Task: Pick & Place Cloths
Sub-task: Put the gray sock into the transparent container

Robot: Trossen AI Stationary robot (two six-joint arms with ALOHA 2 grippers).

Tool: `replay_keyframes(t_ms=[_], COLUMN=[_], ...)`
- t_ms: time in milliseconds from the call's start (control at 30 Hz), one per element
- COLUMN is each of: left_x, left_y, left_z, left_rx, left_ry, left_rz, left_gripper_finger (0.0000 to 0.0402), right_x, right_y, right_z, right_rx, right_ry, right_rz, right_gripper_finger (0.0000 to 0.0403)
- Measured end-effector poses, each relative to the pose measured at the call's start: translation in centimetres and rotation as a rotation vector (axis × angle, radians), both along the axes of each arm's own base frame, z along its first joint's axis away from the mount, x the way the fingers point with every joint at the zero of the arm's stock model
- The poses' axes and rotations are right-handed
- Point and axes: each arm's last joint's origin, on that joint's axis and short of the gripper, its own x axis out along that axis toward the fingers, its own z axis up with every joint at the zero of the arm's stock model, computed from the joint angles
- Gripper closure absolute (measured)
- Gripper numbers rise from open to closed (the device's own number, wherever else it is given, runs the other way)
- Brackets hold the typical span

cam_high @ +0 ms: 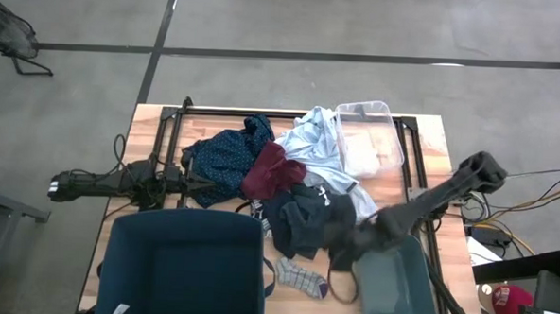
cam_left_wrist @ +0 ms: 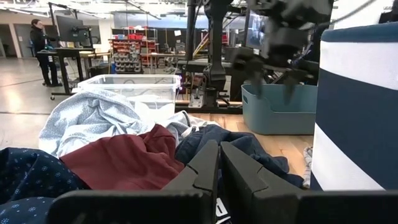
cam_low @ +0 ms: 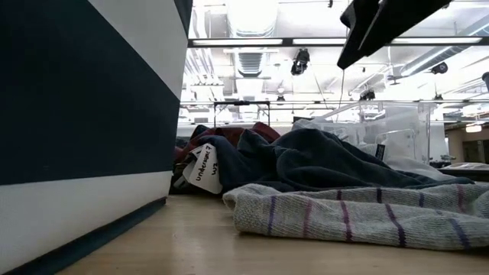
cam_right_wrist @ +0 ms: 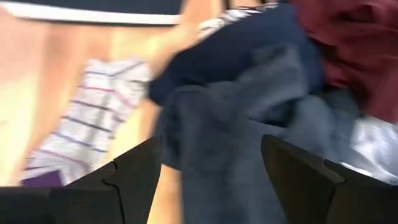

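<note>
The striped sock (cam_high: 289, 270) is lying free next to the dark garment, so the robot's open right gripper should keep going toward the sock's middle (cam_high: 302, 278) until its fingers are on both sides of it, and then close.
The cloths lie heaped mid-table: a navy dotted shirt (cam_high: 225, 159), a maroon piece (cam_high: 272, 171), a pale blue-white shirt (cam_high: 309, 135), a dark garment (cam_high: 306, 220) and striped socks (cam_high: 298, 276) at the near side. My right gripper (cam_right_wrist: 211, 180) is open above the dark garment's (cam_right_wrist: 236, 112) near right edge, pointing slantwise down, with a sock (cam_right_wrist: 93, 124) beside it. In the high view that gripper (cam_high: 340, 256) is blurred. My left gripper (cam_left_wrist: 219, 168) rests shut and level at the table's left, facing the maroon piece (cam_left_wrist: 124, 158).
A dark blue fabric bin (cam_high: 180, 266) stands at the near left edge. A teal bin (cam_high: 397, 285) stands at the near right, under my right arm. A clear plastic box (cam_high: 371, 137) sits at the far right. People and benches show in the room beyond.
</note>
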Motion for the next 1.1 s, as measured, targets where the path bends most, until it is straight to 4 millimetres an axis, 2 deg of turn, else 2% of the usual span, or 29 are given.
replay_keyframes(t_ms=[267,433,567,767,1100], left_x=[0.0,0.0,0.0,0.0,0.0], left_y=[0.0,0.0,0.0,0.0,0.0], left_z=[0.0,0.0,0.0,0.0,0.0], left_rx=[0.000,0.000,0.000,0.000,0.000], left_ry=[0.001,0.001,0.001,0.001,0.002], left_rz=[0.000,0.000,0.000,0.000,0.000], left_gripper_finger=[0.0378,0.0378,0.0378,0.0378,0.0378], right_x=[3.1,4.8,6.0,7.0,7.5], right_y=[6.2,8.5,9.4,10.2,10.6], right_z=[-2.6,-4.5,-6.0,-8.1,-9.2], right_rx=[0.053,0.015,-0.004,-0.012,0.005], right_ry=[0.086,0.148,0.180,0.229,0.253], right_rz=[0.081,0.097,0.091,0.102,0.104], right_gripper_finger=[0.0116,0.0109,0.0110,0.0132,0.0169])
